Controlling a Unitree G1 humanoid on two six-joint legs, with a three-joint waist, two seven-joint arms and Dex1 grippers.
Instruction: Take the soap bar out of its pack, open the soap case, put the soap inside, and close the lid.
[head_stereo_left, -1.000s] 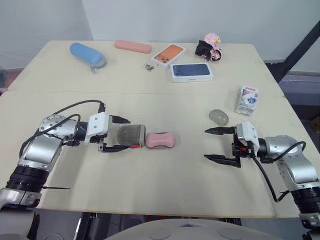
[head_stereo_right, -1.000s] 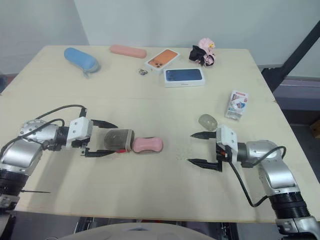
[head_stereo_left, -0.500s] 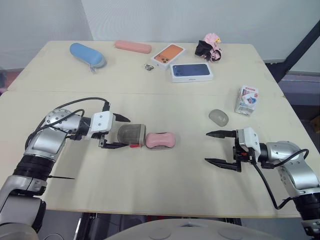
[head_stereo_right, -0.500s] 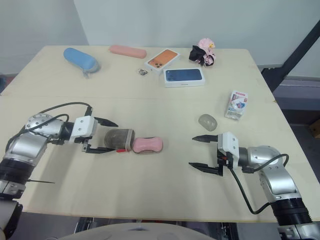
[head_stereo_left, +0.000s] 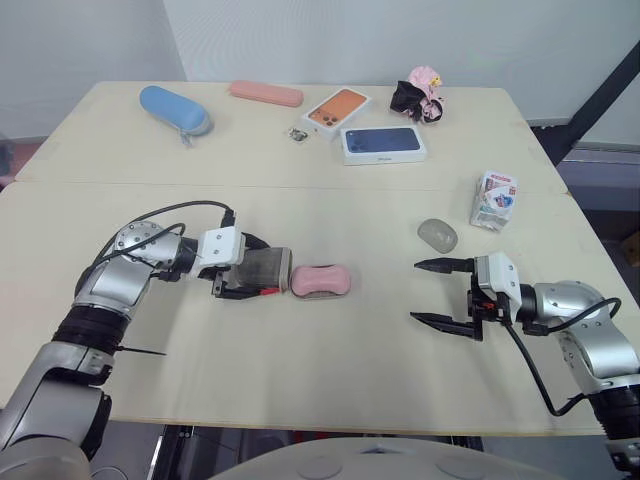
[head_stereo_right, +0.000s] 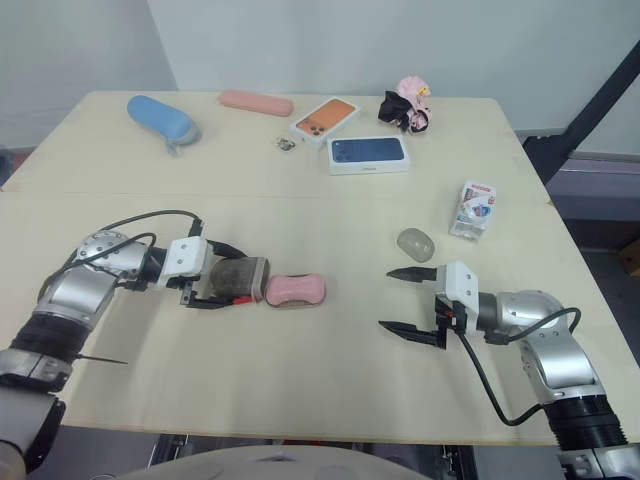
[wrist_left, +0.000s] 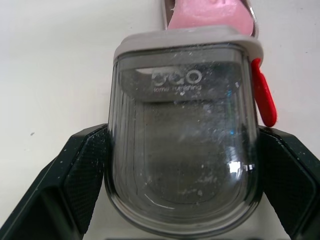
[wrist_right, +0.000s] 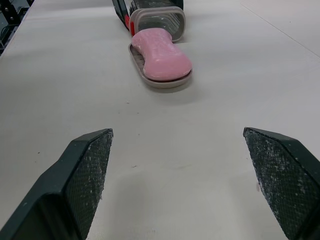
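Note:
The cover's open end is facing the grey tray, so the tray will glide straight in like a drawer with the soap on it when I push it.
A pink soap bar lies on the shallow grey tray of the soap case, near the table's middle. Against the soap's left end sits the case's smoky translucent cover with a red latch. My left gripper is open around that cover, one black finger at each side. My right gripper hovers open to the right of the soap, pointing at it with nothing between its fingers. The white and red soap pack stands at the right edge.
A small grey translucent oval piece lies beyond my right gripper. At the back are a blue pouch, a pink case, an orange phone box, a blue phone box and a pink and black bundle.
My left gripper slid right along the cover and its wide-open fingers stayed around the cover's sides. The right gripper has sunk slightly and stayed open.

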